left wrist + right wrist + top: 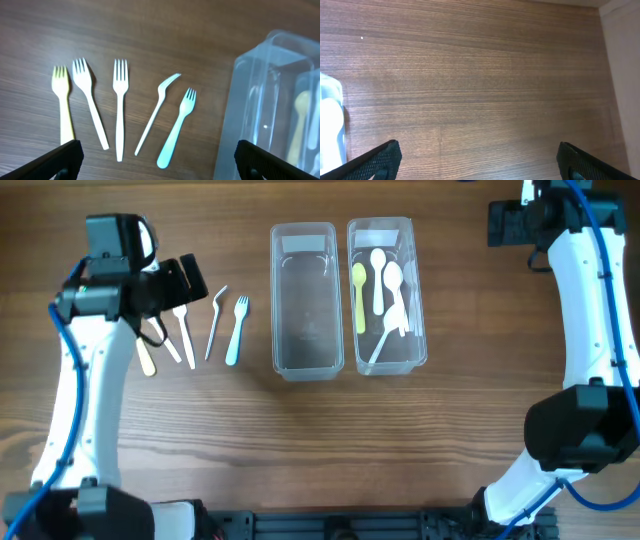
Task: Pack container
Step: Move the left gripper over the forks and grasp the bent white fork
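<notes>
The forks (185, 337) are on the far side of both containers from my right gripper, so next my left gripper picks up the bent white fork (214, 322) and lays it in the empty container.
Two clear containers stand side by side at mid-table. The left container (303, 358) is empty. The right container (420, 330) holds a yellow spoon (360, 290) and several white spoons (385, 280). Several forks lie in a row to the left: a yellow fork (62, 100), two white forks (89, 105), a bent white fork (157, 110) and a blue fork (236, 330), which also shows in the left wrist view (177, 130). My left gripper (159, 152) is open and empty above the forks (188, 280). My right gripper (477, 155) is open and empty over bare table at the far right (508, 222).
The wooden table (320, 450) carries everything. The empty container's wall (265, 110) fills the right of the left wrist view. A pale container edge (330, 125) shows at the left of the right wrist view, and the table's right edge (620, 75) shows too.
</notes>
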`<state>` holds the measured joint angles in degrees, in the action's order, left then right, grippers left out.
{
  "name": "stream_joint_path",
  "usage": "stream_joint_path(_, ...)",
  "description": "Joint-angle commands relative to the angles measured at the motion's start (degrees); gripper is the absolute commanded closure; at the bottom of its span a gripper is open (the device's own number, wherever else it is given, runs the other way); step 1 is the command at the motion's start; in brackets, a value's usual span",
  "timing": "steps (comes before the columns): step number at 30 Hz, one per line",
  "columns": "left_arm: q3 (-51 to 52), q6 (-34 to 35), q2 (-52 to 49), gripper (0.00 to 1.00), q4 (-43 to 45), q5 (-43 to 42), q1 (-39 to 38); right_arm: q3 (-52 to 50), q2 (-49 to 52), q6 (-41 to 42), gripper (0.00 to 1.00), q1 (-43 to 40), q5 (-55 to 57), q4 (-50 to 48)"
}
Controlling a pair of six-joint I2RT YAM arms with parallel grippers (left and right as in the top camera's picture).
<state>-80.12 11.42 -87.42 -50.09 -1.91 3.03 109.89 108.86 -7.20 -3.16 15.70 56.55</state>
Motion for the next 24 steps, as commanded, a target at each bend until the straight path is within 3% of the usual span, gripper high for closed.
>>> stream_joint_path(1,-1.1,-0.8,-4.1,0.00,-0.2,-2.2,-0.3,0.7,0.3,-0.3,0.00,0.1,1.0,-0.2)
stream_joint_path(3,-1.1,-0.8,-6.3,0.02,-0.3,-3.9,-0.3,0.7,0.3,-0.3,0.00,0.1,1.0,-0.2)
stream_joint_path(5,-1.1,-0.9,-9.3,0.12,-0.2,-5.6,-0.7,0.7,0.3,-0.3,0.00,0.1,1.0,-0.2)
stream_joint_path(10,-1.1,-9.7,-14.8,0.24,1.3,-4.1,-3.8,0.7,0.3,-0.3,0.00,0.1,1.0,-0.1)
stream_joint_path(11,-1.1,-11.4,-15.9,0.30,1.9,-3.7,-4.6,0.7,0.3,-0.3,0.00,0.1,1.0,-0.2)
stream_joint_path(24,-1.1,-12.3,-22.9,0.36,5.9,0.7,-3.5,0.7,0.3,-0.3,0.00,0.1,1.0,-0.2)
